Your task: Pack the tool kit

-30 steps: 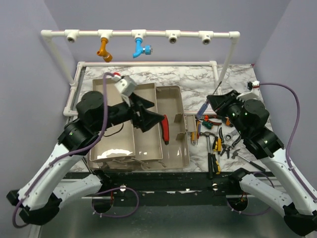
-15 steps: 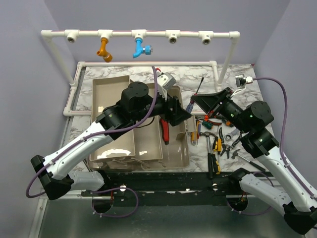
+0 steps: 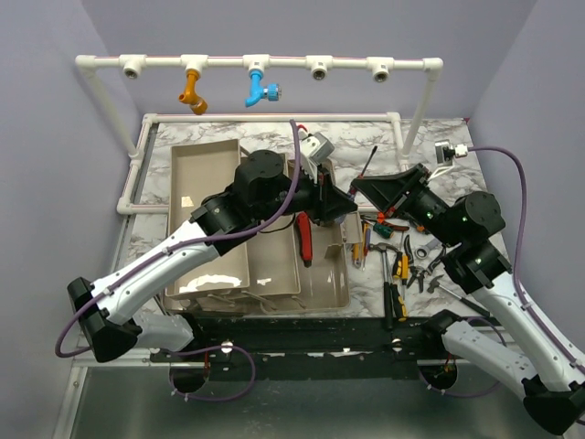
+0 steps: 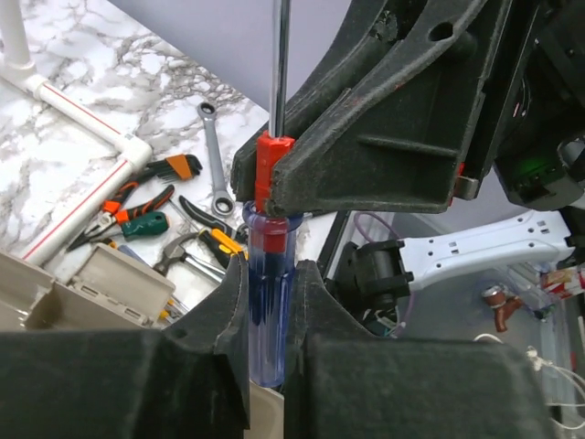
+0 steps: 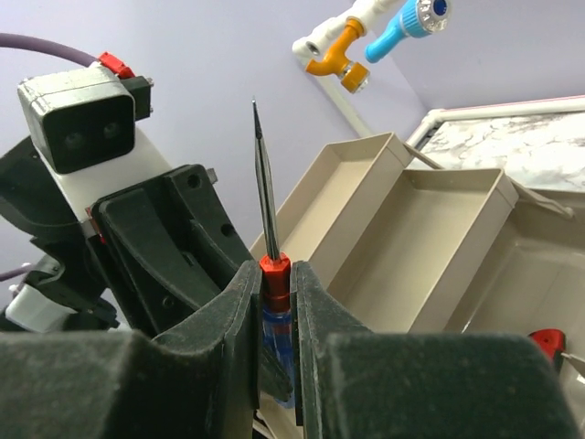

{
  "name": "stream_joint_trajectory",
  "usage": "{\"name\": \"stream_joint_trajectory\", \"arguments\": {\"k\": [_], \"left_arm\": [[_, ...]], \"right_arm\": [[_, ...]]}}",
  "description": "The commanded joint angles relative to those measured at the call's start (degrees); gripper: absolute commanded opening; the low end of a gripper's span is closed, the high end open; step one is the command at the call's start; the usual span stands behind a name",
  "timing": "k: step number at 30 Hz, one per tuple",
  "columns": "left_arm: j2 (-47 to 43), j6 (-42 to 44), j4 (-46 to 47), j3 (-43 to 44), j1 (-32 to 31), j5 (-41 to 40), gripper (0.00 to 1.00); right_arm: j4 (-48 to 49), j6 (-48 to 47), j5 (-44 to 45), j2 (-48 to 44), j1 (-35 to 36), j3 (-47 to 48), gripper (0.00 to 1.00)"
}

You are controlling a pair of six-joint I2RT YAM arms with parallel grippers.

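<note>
My right gripper has the screwdriver's red collar (image 4: 273,152) far from the outer beige tray (image 3: 203,178), so it should let go and my left gripper should lay the screwdriver there.
A screwdriver (image 4: 269,302) with a clear blue handle, red collar and steel shaft stands upright in the air between the two arms. My left gripper (image 4: 270,274) is shut on the lower handle. My right gripper (image 5: 275,279) is shut on the red collar (image 5: 275,272), just above, with the shaft (image 5: 264,183) pointing up. In the top view the two grippers meet at the screwdriver (image 3: 354,193), over the right edge of the tool kit's beige base (image 3: 327,279). Beige trays (image 3: 206,169) lie to its left. A red-handled tool (image 3: 304,236) lies in the base.
Several loose hand tools (image 3: 402,261) lie on the marble table (image 3: 366,137) right of the base; wrenches and pliers (image 4: 146,206) show below the grippers. A white pipe frame (image 3: 283,62) with orange (image 3: 192,91) and blue (image 3: 259,89) fittings spans the back.
My left arm swung right from above the trays to the screwdriver, and its jaws closed on the handle. My right gripper carried the screwdriver a little leftward toward it.
</note>
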Motion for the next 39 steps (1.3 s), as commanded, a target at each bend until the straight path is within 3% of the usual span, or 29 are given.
{"name": "stream_joint_trajectory", "arguments": {"k": [1,2,4,8,13,17,21,25,31,36,39], "left_arm": [[-4.08,-1.54,3.78,-3.25,0.02,-1.4,0.0],[-5.31,-1.31,3.08,-3.98,0.02,-2.44,0.0],[-7.6,-0.75,1.01,-5.1,0.06,-5.15,0.0],[-13.04,-0.02,-6.89,-6.16,0.24,-14.27,0.0],[-22.35,-0.91,-21.07,-7.63,1.61,-29.19,0.0],[-28.42,-2.6,-34.47,-7.08,6.56,-39.39,0.0],[-32.9,-0.88,-39.53,-9.57,14.53,-38.14,0.0],[-33.07,0.42,-39.65,-13.66,17.96,-34.04,0.0],[-30.48,1.78,-37.51,-18.79,19.95,-33.79,0.02],[-30.78,3.03,-36.47,-18.16,20.58,-32.39,0.56],[-31.93,3.91,-36.38,-16.66,20.63,-31.6,0.72]], "right_arm": [[2.14,2.21,1.08,-1.33,0.11,-1.2,0.19],[2.15,2.41,1.48,-1.81,0.19,-1.64,0.26],[2.12,2.36,2.21,-2.56,0.15,-2.27,0.51],[-1.45,1.94,5.64,-4.24,0.19,-2.42,0.74],[-10.08,0.83,15.33,-7.04,0.12,-2.07,0.77],[-21.82,0.87,26.91,-7.92,0.1,-1.33,0.77],[-36.16,5.88,40.02,-5.31,0.17,0.14,0.77],[-48.01,11.34,50.03,-0.06,0.06,1.39,0.77],[-54.61,11.06,56.09,7.18,0.11,-0.47,0.78],[-57.17,15.8,57.64,17.02,0.1,-0.24,0.78],[-54.0,14.31,57.45,20.98,0.1,-1.01,0.78]]}}
